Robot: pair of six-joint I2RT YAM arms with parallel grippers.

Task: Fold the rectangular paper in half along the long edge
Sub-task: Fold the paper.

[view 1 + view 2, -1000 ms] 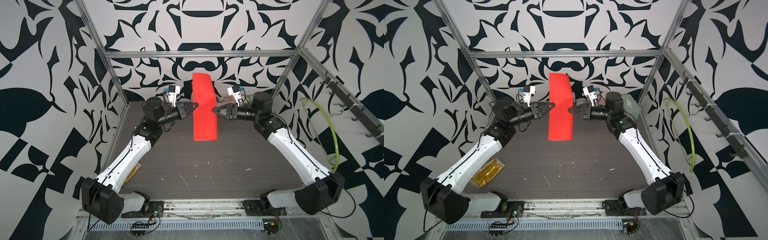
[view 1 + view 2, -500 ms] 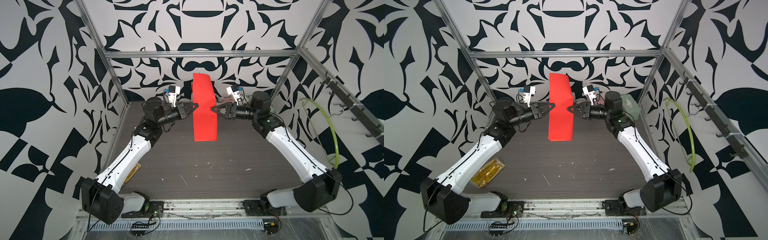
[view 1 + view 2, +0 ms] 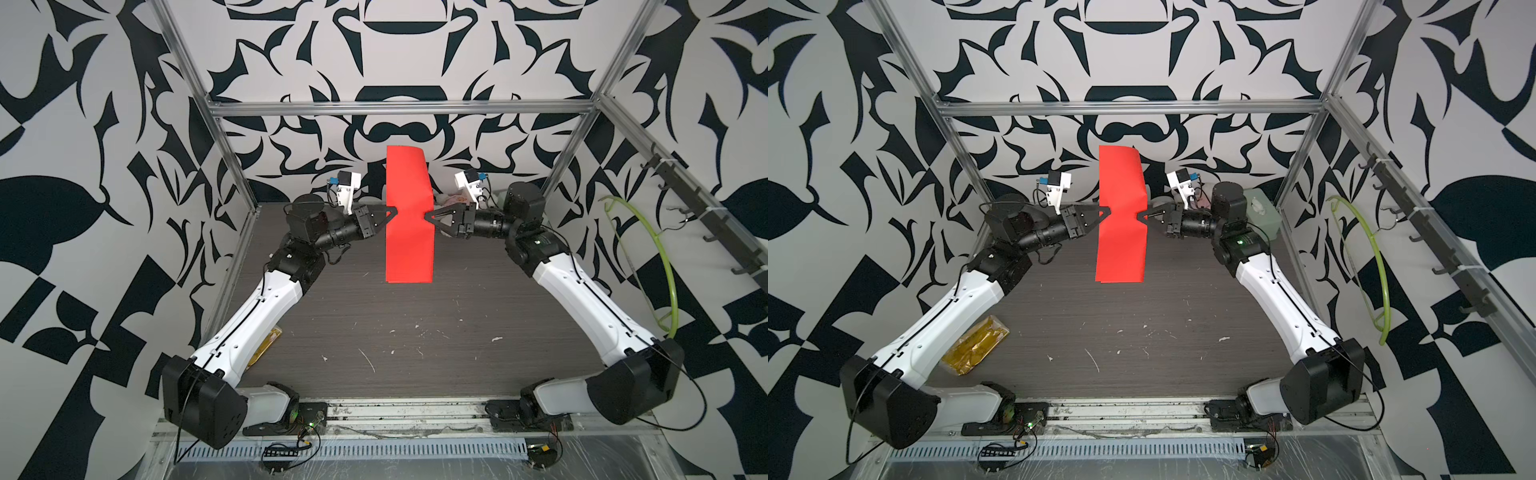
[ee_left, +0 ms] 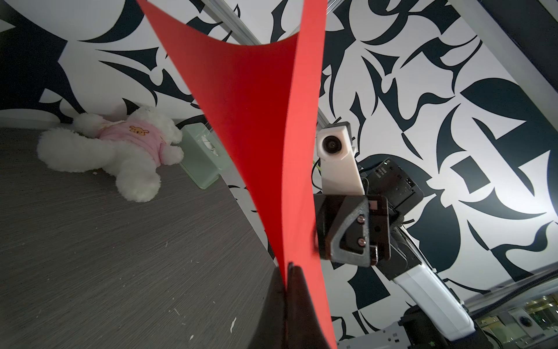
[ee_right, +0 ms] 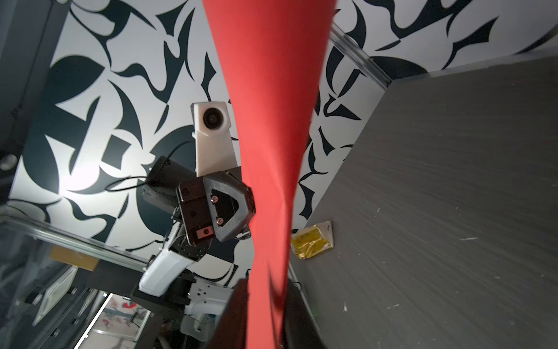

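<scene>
The paper's folded edge (image 3: 424, 174) is still bowed while my right gripper is around its middle. My right gripper should slide to the paper's near corner (image 3: 430, 277) and pinch the folded edge.
The rectangular paper (image 3: 409, 232) (image 3: 1121, 241), a bright red sheet, hangs upright in the air above the back of the table, its long side vertical and its top corner curling. My left gripper (image 3: 392, 212) (image 3: 1104, 213) is shut on its left long edge. In the left wrist view the jaws of the left gripper (image 4: 287, 267) pinch the paper (image 4: 265, 121) tightly. My right gripper (image 3: 428, 216) (image 3: 1141, 216) meets the opposite edge at the same height. In the right wrist view the right gripper (image 5: 265, 282) is open, and the bowed paper (image 5: 271, 121) passes loosely between its fingers.
A white plush bear (image 4: 120, 148) in a pink shirt lies at the back of the table beside a pale green box (image 4: 202, 157) (image 3: 1260, 212). A gold packet (image 3: 976, 345) (image 5: 312, 240) lies near the left wall. A green hoop (image 3: 660, 270) hangs on the right wall.
The right gripper's jaws have stayed a little open around the paper's edge. The paper and the left gripper have stayed where they were.
</scene>
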